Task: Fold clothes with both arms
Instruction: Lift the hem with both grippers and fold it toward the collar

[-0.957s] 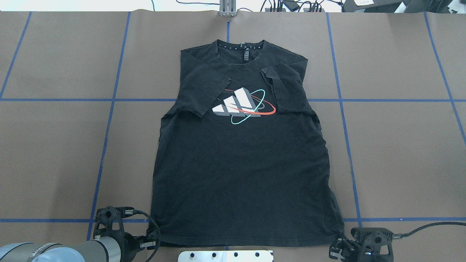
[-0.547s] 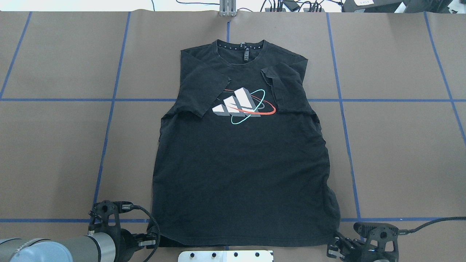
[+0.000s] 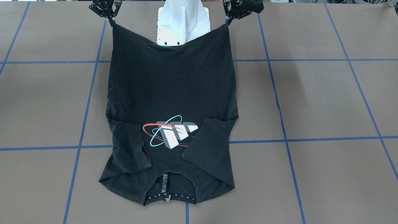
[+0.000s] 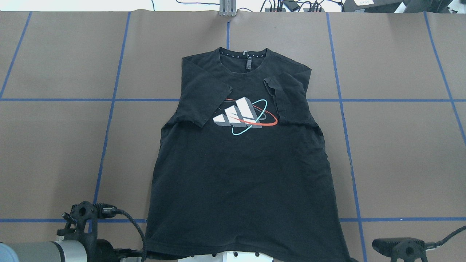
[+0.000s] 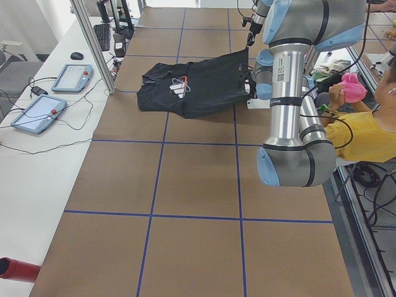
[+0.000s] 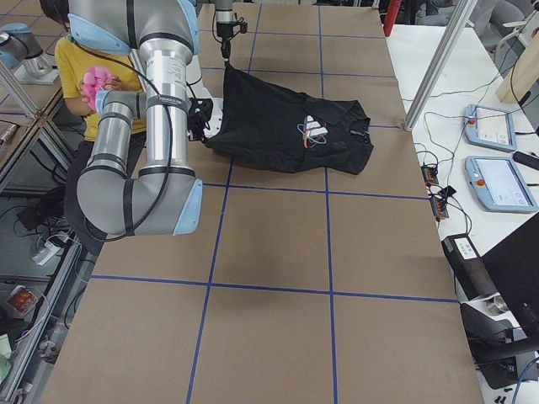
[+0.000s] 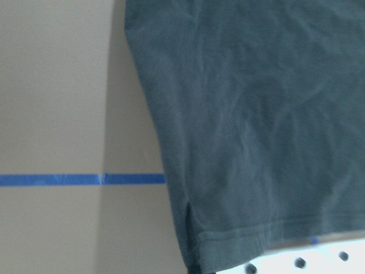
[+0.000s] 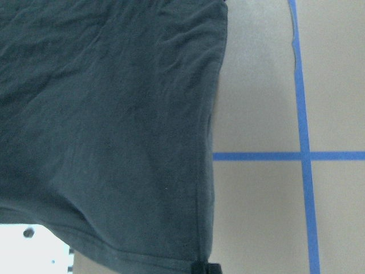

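Observation:
I should carry both corners forward over the graphic to the collar (image 3: 170,186) with my grippers, because the raised hem (image 3: 169,45) hangs over the white base mount and the T-shirt's body is pulled straight.
The black T-shirt (image 3: 171,87) lies graphic side up on the table, with both sleeves folded in over the chest and the collar far from the robot. Its bottom hem is raised off the table and sags between the two corners. My left gripper (image 3: 228,21) is shut on one hem corner, and my right gripper (image 3: 111,22) is shut on the other. In the overhead view the T-shirt (image 4: 240,174) reaches the bottom edge, where the right gripper holds its corner. The right wrist view shows the hem (image 8: 142,257) with a black fingertip (image 8: 205,267) pinching it.
The white base mount (image 3: 183,21) sits under the lifted hem. Brown paper with blue tape lines (image 3: 311,140) covers the table. A person in yellow (image 5: 365,133) sits behind the robot. Tablets (image 5: 71,77) lie on the side bench.
Both grippers have pulled back toward the robot and risen with the hem corners. The hem now hangs over the base mount, and the whole shirt has slid slightly toward the robot.

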